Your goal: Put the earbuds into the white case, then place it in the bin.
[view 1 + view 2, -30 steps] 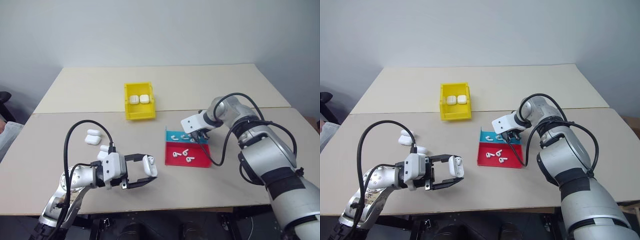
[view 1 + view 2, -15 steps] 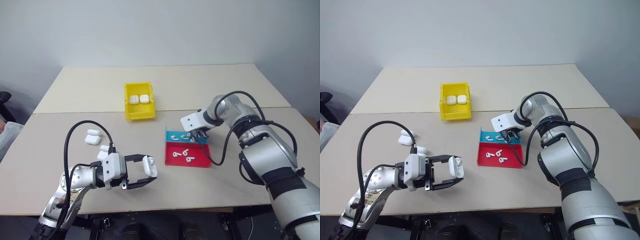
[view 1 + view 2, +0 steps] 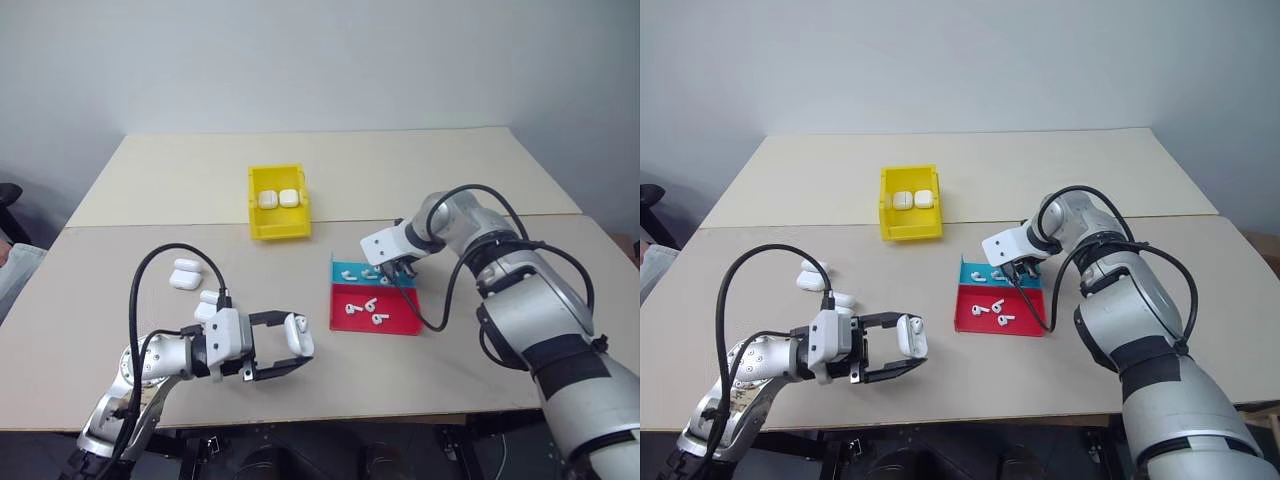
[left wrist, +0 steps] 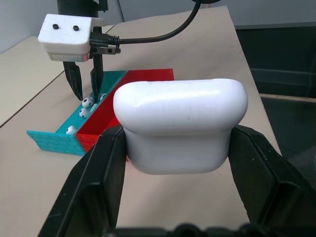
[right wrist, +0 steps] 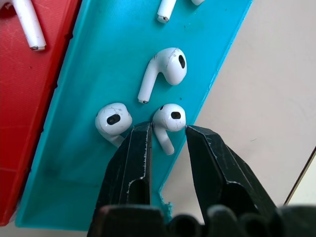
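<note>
The earbud's head is held only by its stem-side edge (image 5: 164, 127) in my right gripper's fingers, so I should open, turn a little and close further over the head (image 5: 169, 115) before lifting.
My left gripper (image 3: 289, 343) is shut on a white case (image 4: 180, 126), held with its lid open a little above the table's front left. My right gripper (image 5: 167, 132) points down over the cyan strip of the tray (image 3: 345, 270). Its two fingertips (image 5: 139, 136) press on either side of one earbud (image 5: 169, 117) at the strip's edge. Three more earbuds (image 5: 163, 71) lie loose on the cyan beside it, and several earbuds (image 3: 362, 306) lie on the red part. The yellow bin (image 3: 278, 228) stands behind the tray to its left, with two white cases (image 3: 278, 199) inside.
Several spare white cases (image 3: 185, 273) lie on the table at the left, just behind my left arm. The red-and-cyan tray (image 3: 400, 320) has low walls. A seam runs across the table behind the tray, between two tabletops.
</note>
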You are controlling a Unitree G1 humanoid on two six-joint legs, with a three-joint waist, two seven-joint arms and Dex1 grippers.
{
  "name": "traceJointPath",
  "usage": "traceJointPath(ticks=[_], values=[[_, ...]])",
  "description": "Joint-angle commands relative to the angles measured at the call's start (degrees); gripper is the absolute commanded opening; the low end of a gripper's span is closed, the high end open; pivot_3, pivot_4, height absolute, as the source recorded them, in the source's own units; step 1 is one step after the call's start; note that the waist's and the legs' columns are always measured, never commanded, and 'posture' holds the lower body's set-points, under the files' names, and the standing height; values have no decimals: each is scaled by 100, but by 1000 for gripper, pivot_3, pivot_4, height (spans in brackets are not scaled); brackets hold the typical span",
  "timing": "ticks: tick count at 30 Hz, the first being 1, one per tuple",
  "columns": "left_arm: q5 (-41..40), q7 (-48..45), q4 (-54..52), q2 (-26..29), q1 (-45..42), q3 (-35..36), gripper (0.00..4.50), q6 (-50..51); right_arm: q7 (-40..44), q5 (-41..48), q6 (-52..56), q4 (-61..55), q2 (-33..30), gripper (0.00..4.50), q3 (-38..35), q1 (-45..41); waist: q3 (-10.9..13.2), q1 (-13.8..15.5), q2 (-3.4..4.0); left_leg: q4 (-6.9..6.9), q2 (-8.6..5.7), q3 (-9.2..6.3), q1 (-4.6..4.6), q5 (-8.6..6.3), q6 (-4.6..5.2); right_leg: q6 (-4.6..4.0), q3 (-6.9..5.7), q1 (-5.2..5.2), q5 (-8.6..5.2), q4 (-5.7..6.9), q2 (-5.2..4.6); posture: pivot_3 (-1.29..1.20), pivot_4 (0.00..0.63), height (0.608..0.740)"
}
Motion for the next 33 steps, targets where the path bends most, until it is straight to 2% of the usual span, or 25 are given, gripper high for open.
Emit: traceJointPath(ticks=[1, 27, 30, 33], values=[[-34, 54, -198, -11, 27, 48, 2792, -174, -24, -72, -164, -30, 1, 1423, 59, -76, 0, 1, 0, 0, 0, 0, 0, 0, 0, 0, 0, 0, 0, 0, 0, 0, 150, 740], [-4, 158, -204, -14, 49, 44, 2792, -188, -345, -351, -487, 63, 3, 1423, 240, -95, 0, -8, 0, 0, 1, 0, 1, 0, 0, 0, 0, 1, 0, 2, 0, 0, 150, 740], [-3, 162, -199, -23, 40, 32, 2792, -194, -280, -349, -538, 73, -12, 1971, 247, -96, 0, -8, 0, 0, 1, 0, 1, 0, 0, 0, 0, 1, 0, 2, 0, 0, 150, 740], [-14, 164, -213, -19, 34, 33, 2792, -180, -381, -339, -451, 75, 6, 2911, 224, -94, 0, -6, 0, 0, 0, 0, 1, 0, 0, 0, 0, 1, 0, 2, 0, 0, 150, 740]])
